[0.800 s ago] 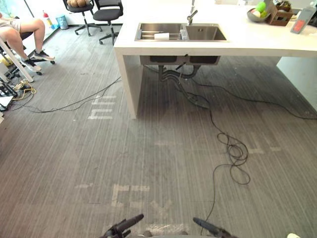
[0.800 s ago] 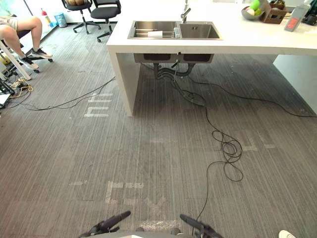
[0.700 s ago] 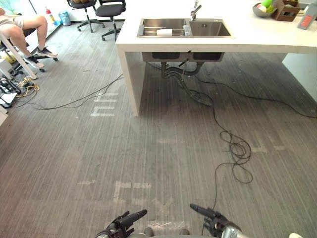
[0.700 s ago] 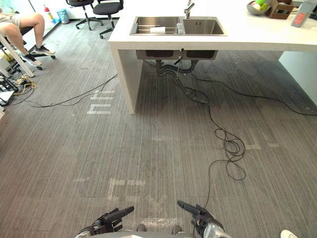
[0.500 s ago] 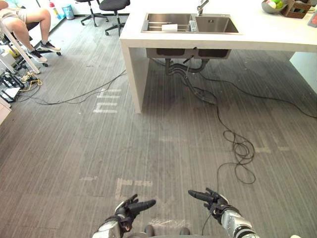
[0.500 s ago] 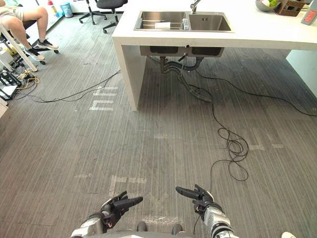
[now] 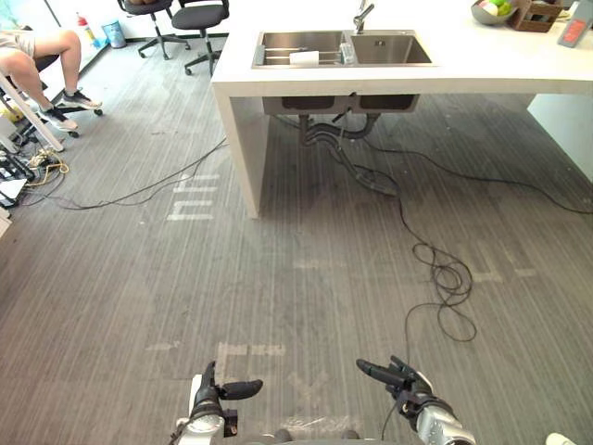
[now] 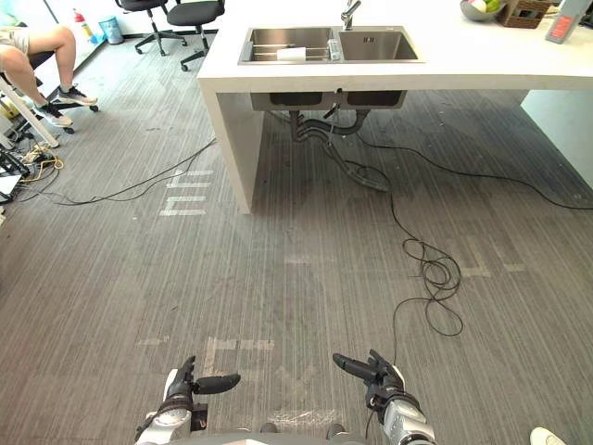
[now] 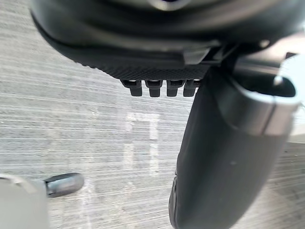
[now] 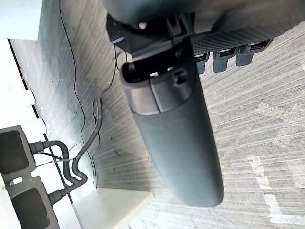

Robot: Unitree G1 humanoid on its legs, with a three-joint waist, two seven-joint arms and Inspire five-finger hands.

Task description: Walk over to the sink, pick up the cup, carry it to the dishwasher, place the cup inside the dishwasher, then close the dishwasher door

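Note:
The grey cup [image 7: 304, 58] is lying on its side across the rack [image 7: 278, 57]. The cup should come up empty and leave the rack behind when I lift it.
Far ahead, a steel double sink [image 7: 320, 46] is set into a white counter [image 7: 482, 65], with a tap [image 7: 362, 13] behind it. A grey cup [image 7: 303, 57] lies on a rack in the sink's left basin, and the rack's end bar [image 7: 347, 53] lies along the divider. Both hands hang low over the grey floor, far from the sink. My left hand [image 7: 209, 402] is open, thumb pointing inward. My right hand [image 7: 405, 381] is open with fingers spread, holding nothing. The right wrist view shows my thumb [image 10: 178, 138] and the pipes under the sink [image 10: 71, 176].
A person [image 7: 42, 56] sits at the far left beside office chairs [image 7: 190, 20]. Thin cables [image 7: 139, 193] trail over the floor left of the counter's side panel [image 7: 236, 139]. A fruit bowl [image 7: 491, 11] sits on the counter at right. Tape marks [image 7: 248, 350] lie near me.
The camera has shifted while walking. Both hands have come up from the bottom edge into fuller view, and the left hand has turned its fingers upward.

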